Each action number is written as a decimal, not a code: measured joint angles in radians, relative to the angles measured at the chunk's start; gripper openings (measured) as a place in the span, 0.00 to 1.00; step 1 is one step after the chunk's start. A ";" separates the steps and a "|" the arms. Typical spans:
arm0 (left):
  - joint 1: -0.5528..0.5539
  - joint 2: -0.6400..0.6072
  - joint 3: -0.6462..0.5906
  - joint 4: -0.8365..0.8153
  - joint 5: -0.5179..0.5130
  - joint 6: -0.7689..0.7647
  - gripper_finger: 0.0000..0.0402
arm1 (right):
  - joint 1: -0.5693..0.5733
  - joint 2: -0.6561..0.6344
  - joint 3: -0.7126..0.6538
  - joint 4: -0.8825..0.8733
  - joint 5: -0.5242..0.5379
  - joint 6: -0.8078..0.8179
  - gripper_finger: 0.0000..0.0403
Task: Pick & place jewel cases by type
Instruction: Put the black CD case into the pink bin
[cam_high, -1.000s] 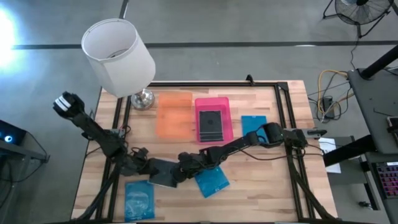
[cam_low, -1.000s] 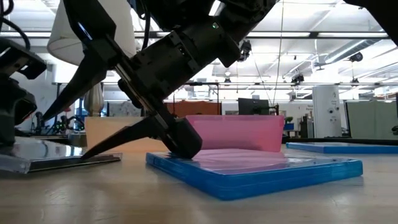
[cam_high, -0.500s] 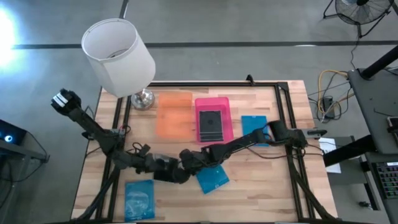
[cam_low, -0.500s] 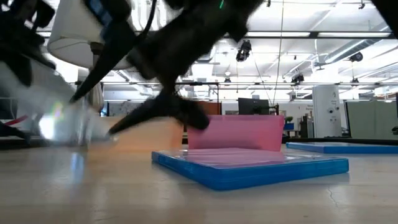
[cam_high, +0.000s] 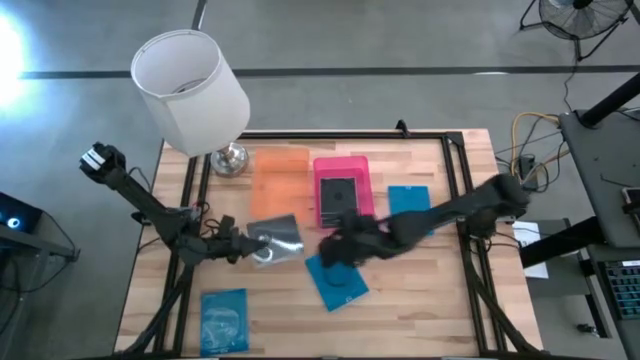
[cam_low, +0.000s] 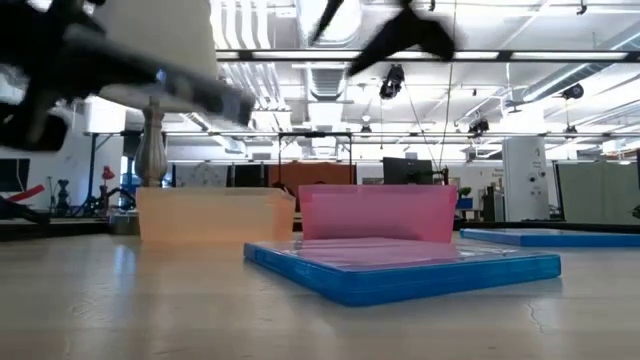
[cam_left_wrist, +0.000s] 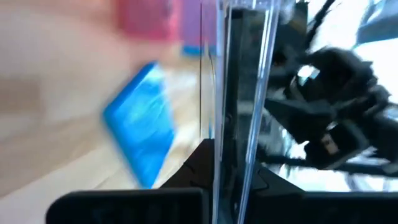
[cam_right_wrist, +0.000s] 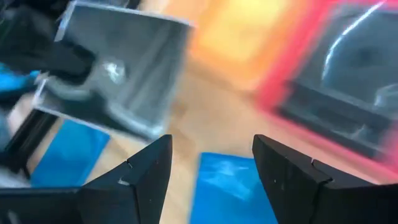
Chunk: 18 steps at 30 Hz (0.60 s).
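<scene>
My left gripper keeps carrying the grey case to the pink tray (cam_high: 342, 168) and lets go of it inside, because a dark case of the same type (cam_high: 338, 197) is in there.
My left gripper (cam_high: 250, 247) is shut on a dark grey jewel case (cam_high: 277, 239) and holds it above the table's middle. The case shows edge-on in the left wrist view (cam_left_wrist: 239, 93). My right gripper (cam_high: 330, 250) hovers open just right of it, above a blue jewel case (cam_high: 337, 284) that lies flat on the table. Its fingers (cam_right_wrist: 140, 177) have nothing between them. Another blue case (cam_high: 224, 320) lies near the front left, and a third (cam_high: 408, 203) right of the pink tray (cam_high: 362, 168). A dark case (cam_high: 338, 200) lies in that tray. My left gripper pinches the grey case's left edge (cam_left_wrist: 231, 146) between its two fingers, coming roughly level from the table's left. The case is lifted clear of the table and juts out past the fingers toward the right, tilted so that its face (cam_high: 280, 236) shows from above.
An orange tray (cam_high: 280, 180) stands left of the pink one at the back. A lamp with a white shade (cam_high: 190, 88) stands at the far left corner. Black frame rails (cam_high: 190, 190) run along the table's sides.
My left gripper has shut on the grey case and raised it off the table, carrying it a little toward the far edge. My right gripper has drawn away from that case, up and toward the table's right, and has stayed open.
</scene>
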 joint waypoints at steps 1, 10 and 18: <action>0.009 -0.001 0.019 -0.001 -0.038 0.025 0.00 | 0.017 -0.047 -0.024 -0.042 0.062 0.048 0.54; 0.435 0.065 0.267 -0.172 0.523 0.442 0.00 | 0.073 -0.325 -0.306 -0.097 0.084 0.234 0.54; 0.964 0.338 0.646 -0.542 1.278 0.943 0.00 | 0.139 -0.465 -0.446 -0.097 0.052 0.283 0.54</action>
